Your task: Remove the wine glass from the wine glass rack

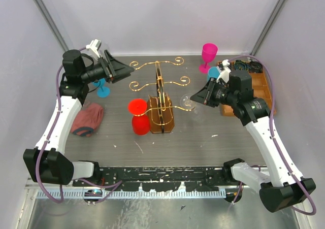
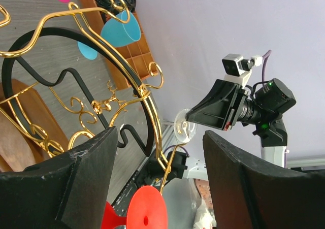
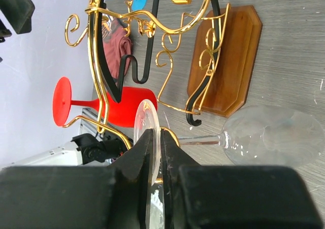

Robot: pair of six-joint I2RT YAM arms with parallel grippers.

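My right gripper should turn the clear wine glass upright, as it holds the glass bowl down by its foot, and then pass its bowl to my left gripper.
The gold wire wine glass rack stands on its brown base mid-table; it also shows in the right wrist view and the left wrist view. A clear wine glass hangs on a lower right arm, bowl down. My right gripper is shut on its round foot, at the rack's right. A red wine glass hangs on the lower left arm. My left gripper is open and empty, raised beside the rack's upper left arms.
A pink glass stands at the back right. A blue glass stands under the left arm, another by the compartmented wooden tray at right. A reddish cloth lies at left.
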